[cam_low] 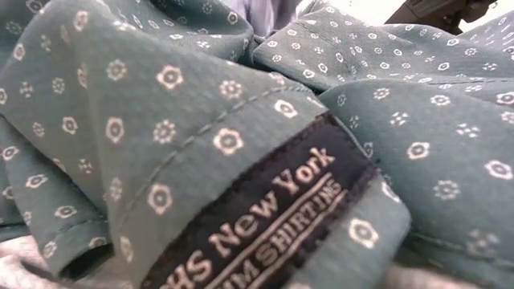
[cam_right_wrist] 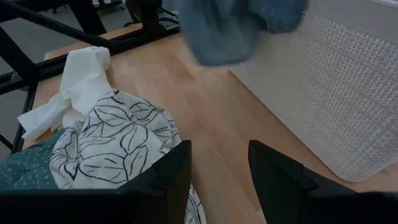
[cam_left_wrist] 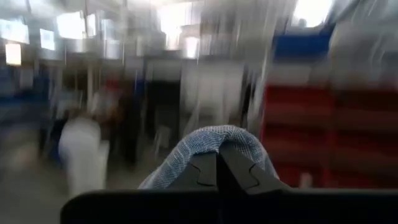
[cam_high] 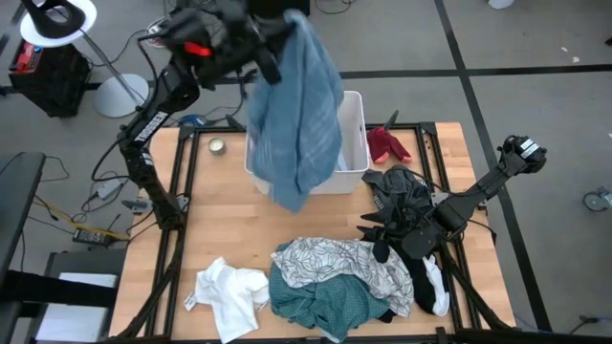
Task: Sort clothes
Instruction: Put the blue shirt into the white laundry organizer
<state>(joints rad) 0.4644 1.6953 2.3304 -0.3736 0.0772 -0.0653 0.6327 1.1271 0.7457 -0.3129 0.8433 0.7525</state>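
Note:
I can see the denim-blue garment's lower end [cam_high: 288, 200] hanging over the white bin's near rim. Next, my left gripper lets go of the garment and then tucks the overhanging cloth [cam_high: 283, 174] inside the bin.
My left gripper [cam_high: 283, 29] is raised high over the table's far side, shut on a denim-blue garment [cam_high: 298, 115] that hangs down over the white bin [cam_high: 356, 124]. My right gripper [cam_high: 371, 229] is open and empty, low over the table at the right, beside a black garment [cam_high: 406, 191]. A white garment with black leaf print [cam_high: 344, 263] lies on a teal garment [cam_high: 316, 304] at the near edge. The teal garment fills the low view [cam_low: 201, 120]. A plain white garment [cam_high: 229, 296], a red garment [cam_high: 387, 143] and a white sock [cam_high: 435, 287] lie on the table. My left gripper pinches a bunched fold of the denim-blue garment [cam_left_wrist: 214, 140] between its two shut fingers; the cloth wraps over the fingertips. The garment hangs below the gripper, lifted clear of the table, and its lower end [cam_high: 292, 196] hangs at the bin's near left corner.
A small round tin [cam_high: 217, 146] lies on the table left of the bin. Bare wood [cam_right_wrist: 217, 106] lies between my right gripper and the bin's wall [cam_right_wrist: 336, 81]. Dark frame rails run along the table's left and right sides.

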